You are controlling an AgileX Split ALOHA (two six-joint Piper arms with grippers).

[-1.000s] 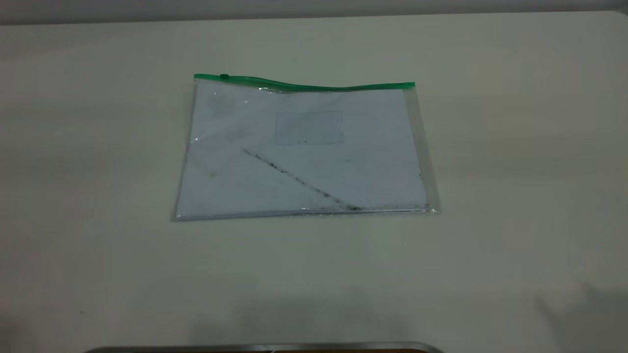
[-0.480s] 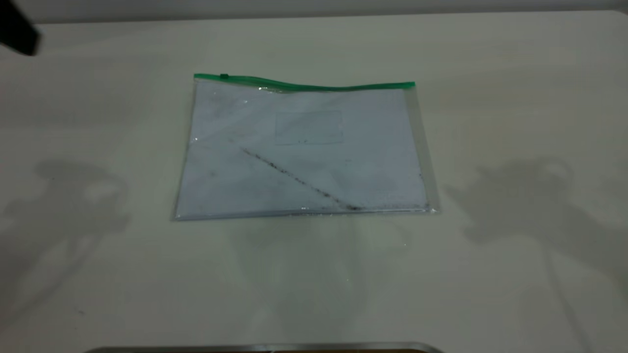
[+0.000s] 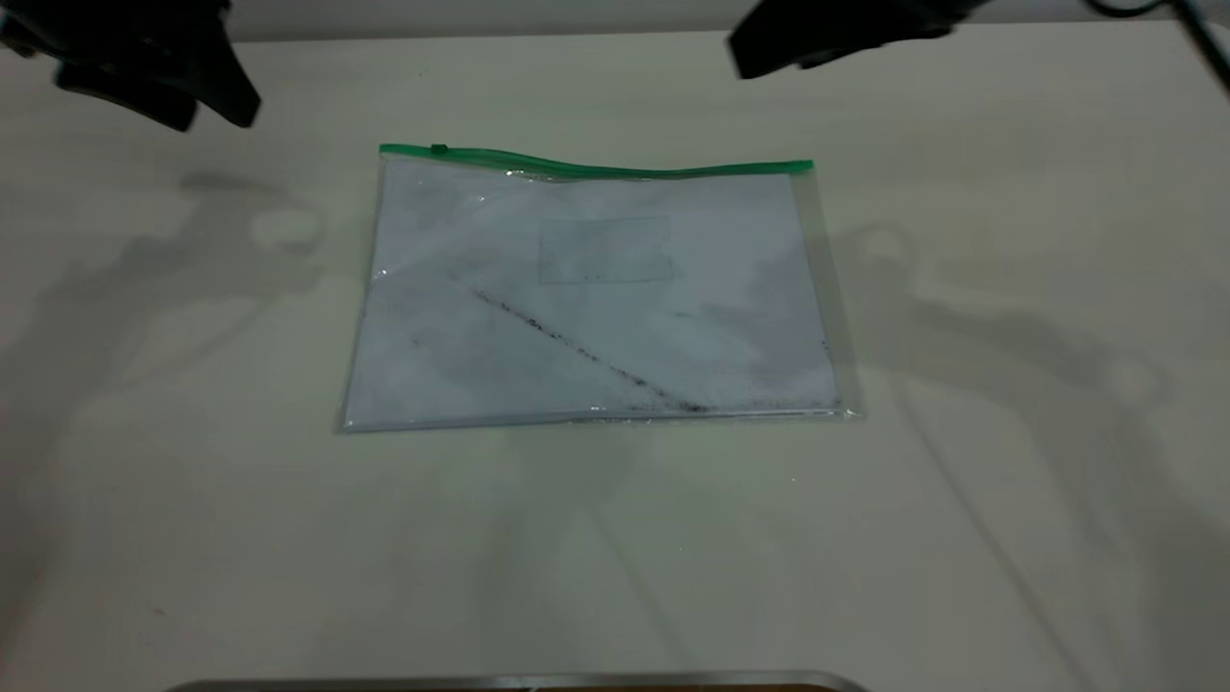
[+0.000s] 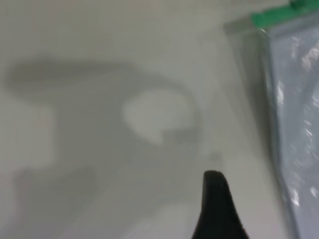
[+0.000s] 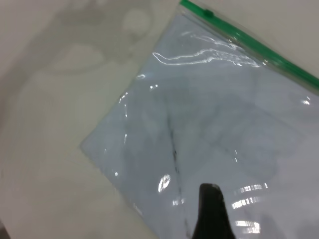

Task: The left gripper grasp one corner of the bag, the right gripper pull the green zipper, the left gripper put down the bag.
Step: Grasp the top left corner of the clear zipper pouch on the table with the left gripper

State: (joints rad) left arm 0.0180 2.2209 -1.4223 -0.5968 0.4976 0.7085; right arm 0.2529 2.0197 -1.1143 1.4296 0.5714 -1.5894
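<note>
The slider (image 3: 438, 149) is at the bag's zipper end away from my right gripper, so my left gripper should first grab that corner (image 3: 394, 168) and pull the bag closer.
The bag (image 3: 596, 298), a clear pouch holding white sheets with a dark diagonal smudge, lies flat in the middle of the table. The green zipper (image 3: 615, 171) runs along its far edge, with the slider tab (image 3: 439, 149) near the left end. My left gripper (image 3: 163, 91) hovers above the table beyond the bag's far left corner, apart from it. My right gripper (image 3: 778, 48) hovers above the far right corner, also apart. The left wrist view shows the bag's corner (image 4: 294, 99) and zipper end (image 4: 279, 17). The right wrist view shows the bag (image 5: 214, 114), zipper (image 5: 249, 42) and slider (image 5: 209, 13).
The pale table (image 3: 1009, 481) spreads wide on all sides of the bag. A metal edge (image 3: 519, 682) lies along the front. The arms cast shadows on both sides of the bag.
Both grippers have come into the exterior view at the top corners, the left one first, and their shadows have shifted towards the bag. The bag has not moved.
</note>
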